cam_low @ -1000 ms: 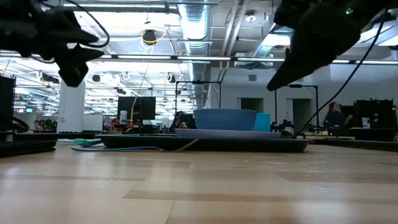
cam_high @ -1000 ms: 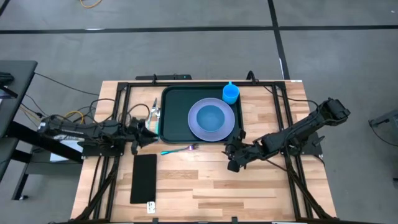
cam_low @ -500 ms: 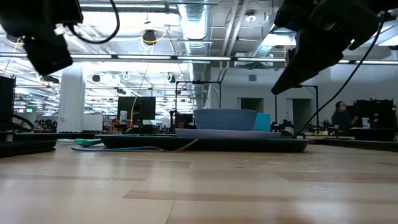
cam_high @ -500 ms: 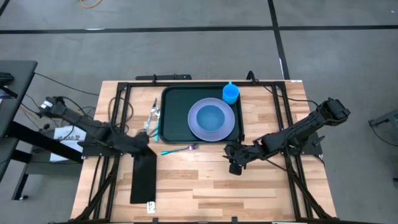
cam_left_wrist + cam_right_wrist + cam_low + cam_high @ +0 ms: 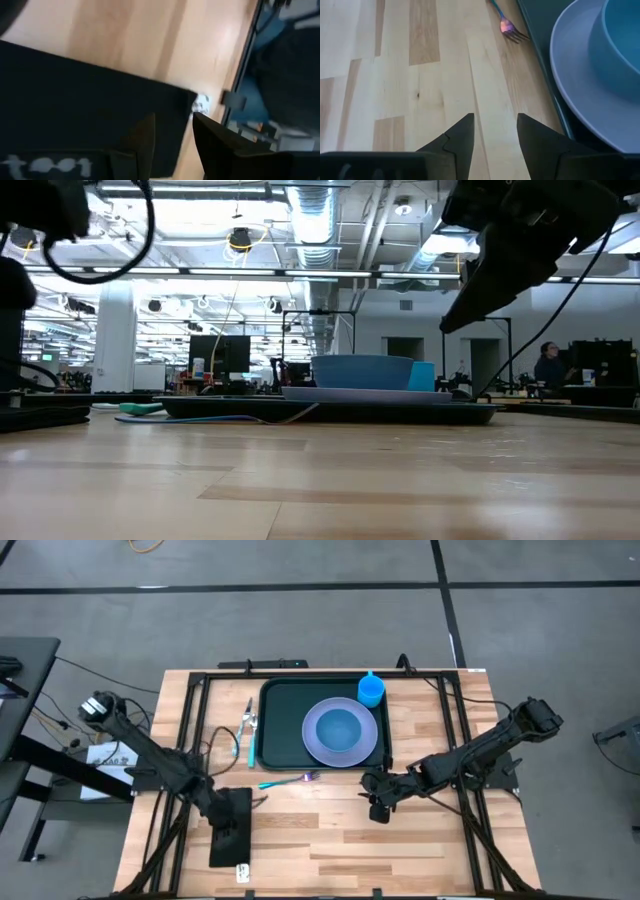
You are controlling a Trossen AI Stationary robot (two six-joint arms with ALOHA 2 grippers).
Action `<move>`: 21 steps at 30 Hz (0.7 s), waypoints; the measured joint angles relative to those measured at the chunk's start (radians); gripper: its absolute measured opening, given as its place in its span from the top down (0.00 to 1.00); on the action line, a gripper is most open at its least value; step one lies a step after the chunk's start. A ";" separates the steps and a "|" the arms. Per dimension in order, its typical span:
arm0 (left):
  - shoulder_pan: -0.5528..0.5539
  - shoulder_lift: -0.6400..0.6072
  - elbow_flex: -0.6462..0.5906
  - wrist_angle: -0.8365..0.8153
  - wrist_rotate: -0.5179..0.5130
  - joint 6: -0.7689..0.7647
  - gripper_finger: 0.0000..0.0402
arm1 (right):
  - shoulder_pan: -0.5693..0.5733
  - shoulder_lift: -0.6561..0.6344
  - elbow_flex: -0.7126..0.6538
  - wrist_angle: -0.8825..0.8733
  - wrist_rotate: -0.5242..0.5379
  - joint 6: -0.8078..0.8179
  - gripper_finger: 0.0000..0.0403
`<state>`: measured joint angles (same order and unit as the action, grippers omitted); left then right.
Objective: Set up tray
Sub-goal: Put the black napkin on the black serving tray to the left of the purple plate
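Next, I swing my left gripper back to the rectangle's near edge (image 5: 232,866) by the white label and pinch there, because the gripper is hovering over the black rectangle's flat middle (image 5: 230,838).
The dark green-black tray (image 5: 279,730) lies on the table's far middle. On it are a lavender plate (image 5: 368,745) bearing a blue bowl (image 5: 340,728), and a blue cup (image 5: 371,690) at the far right corner. A fork (image 5: 285,780) with a teal handle lies on the wood just near the tray. My right gripper (image 5: 378,804) hovers open over bare wood near the tray's near right corner (image 5: 495,135). My left gripper (image 5: 222,814) is open above the narrow flat black rectangle (image 5: 232,830), over its edge (image 5: 174,137).
Two more utensils (image 5: 247,730) lie on the wood along the tray's left side. Black frame bars run along the table's left, right and far edges. Bare wood lies along the near edge, right of the black rectangle. A person (image 5: 550,365) sits far back in the room.
My left gripper has swung from beside the tray's left side toward the near edge and now stands over the black rectangle. My right gripper has stayed about where it was. Nothing on the table has moved.
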<state>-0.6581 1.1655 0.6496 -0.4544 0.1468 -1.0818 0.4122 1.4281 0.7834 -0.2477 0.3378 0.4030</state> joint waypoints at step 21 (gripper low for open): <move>-0.154 0.196 0.105 -0.001 -0.085 -0.095 0.70 | 0.000 0.000 0.040 0.021 0.000 -0.011 0.66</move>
<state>-0.8120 1.3617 0.7547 -0.4556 0.0617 -1.1763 0.4122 1.4281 0.8234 -0.2264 0.3374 0.3920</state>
